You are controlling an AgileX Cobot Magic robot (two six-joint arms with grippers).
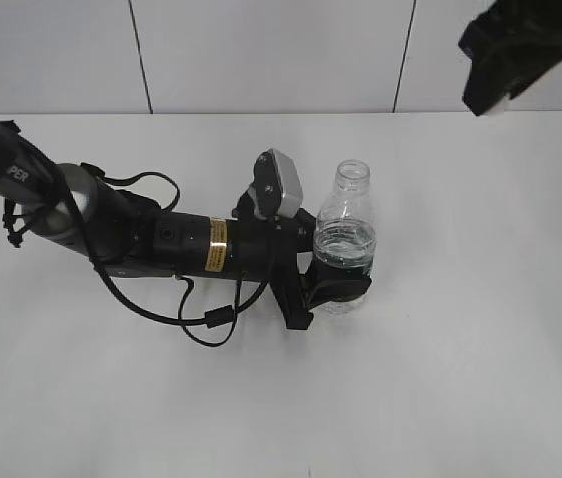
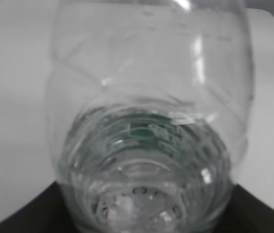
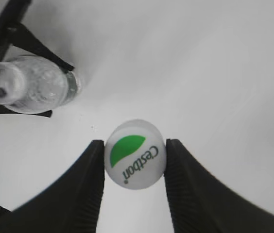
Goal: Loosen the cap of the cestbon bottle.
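Observation:
The white cap is hanging clear of the bottle's open neck (image 1: 353, 171), so my right gripper should go on lowering the cap until it touches the empty white table (image 1: 457, 267).
The cestbon bottle (image 1: 345, 239) stands upright on the white table with its neck open and no cap on it. My left gripper (image 1: 327, 284) is shut on its lower body. The bottle fills the left wrist view (image 2: 146, 121). It also shows from above in the right wrist view (image 3: 25, 85). My right gripper (image 3: 134, 162) is shut on the white cap (image 3: 134, 154), whose top bears a green leaf and the Cestbon lettering. It holds the cap high above the table, to the right of the bottle. In the exterior view the right gripper (image 1: 520, 50) is at the top right.
The white table (image 1: 480, 329) spreads around the bottle. A white panelled wall (image 1: 261, 50) stands behind it. The left arm (image 1: 112, 229) with its cable lies across the left half of the table.

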